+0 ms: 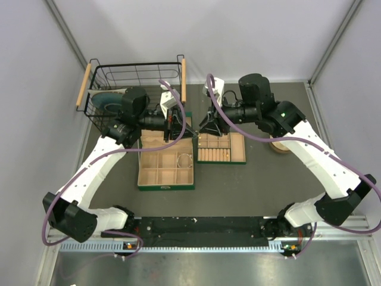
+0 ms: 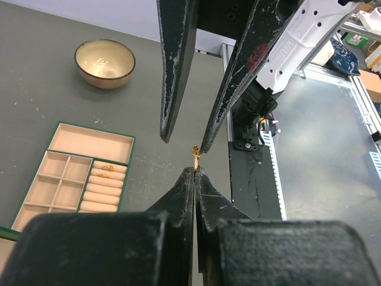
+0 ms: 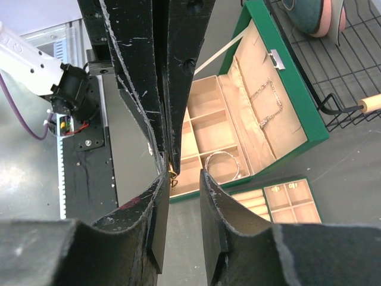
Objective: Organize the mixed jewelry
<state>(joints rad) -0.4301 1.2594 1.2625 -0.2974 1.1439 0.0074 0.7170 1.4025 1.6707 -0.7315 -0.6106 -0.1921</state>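
The tray (image 1: 237, 149) is on the side of the robot's right gripper, so the left gripper should open and move away once the right gripper grips the gold ring's loose end (image 2: 195, 151).
My left gripper (image 2: 194, 168) is shut on a tiny gold ring (image 2: 194, 154), which sticks out past its tips above the dark table. My right gripper (image 3: 183, 177) faces it tip to tip, open, with a finger on each side of the ring (image 3: 173, 177); the ring lies close to one pad, and I cannot tell if they touch. From above, the two grippers (image 1: 193, 127) meet over the gap between the green box (image 1: 165, 186) and its tray (image 1: 221, 161). A silver bracelet (image 3: 225, 165) lies in a box compartment. More gold rings (image 2: 107, 168) sit in the tray.
A thin chain (image 3: 268, 104) hangs inside the box's open lid. A round tan bowl (image 2: 105, 63) stands to the right of the tray, under my right arm. A black wire basket (image 1: 137, 74) with wooden handles stands at the back left.
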